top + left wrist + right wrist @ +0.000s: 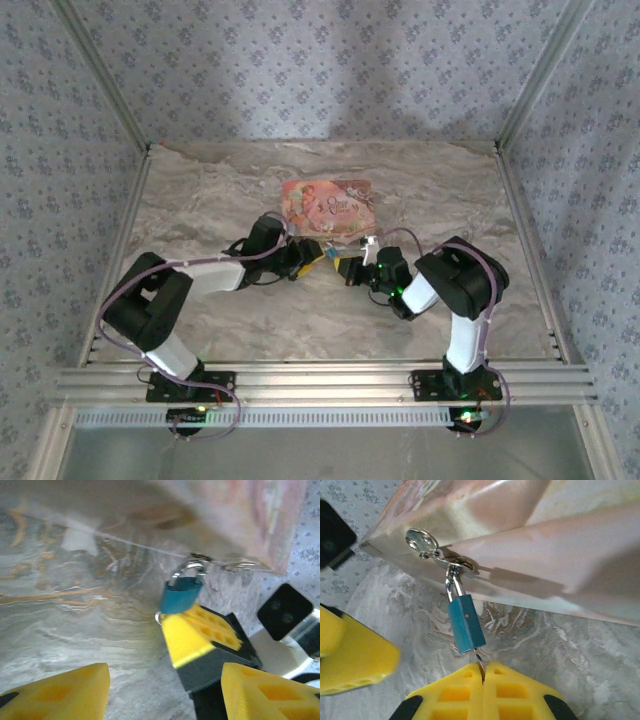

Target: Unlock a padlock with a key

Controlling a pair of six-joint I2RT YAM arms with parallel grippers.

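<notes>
My left gripper should hold the padlock's body (pixel 466 624) tight before the key turns, because the padlock is hanging loose from the clasp (pixel 462 563) above the key in my right gripper.
The padlock (pixel 466 622) is a small blue block with a silver shackle. It hangs from a metal clasp (pixel 427 545) on the edge of the pink box (pixel 520 535). A thin metal key (pixel 480 660) sticks out of its underside. My right gripper (pixel 483 667) is shut on the key, and the key's head is hidden between the yellow fingers. In the left wrist view the padlock (pixel 180 595) sits just beyond the right gripper's fingers (pixel 200 635). My left gripper (pixel 165 695) stands open a little short of them, with nothing between its fingers. From above, both grippers (pixel 310 258) (pixel 350 268) meet in front of the box.
The flat pink illustrated box (pixel 328 205) lies at mid-table behind the grippers. The marble-patterned tabletop (pixel 250 320) is bounded by patterned walls on three sides and an aluminium rail (pixel 320 380) at the near edge. Both left fingers (pixel 350 655) show beside the padlock in the right wrist view.
</notes>
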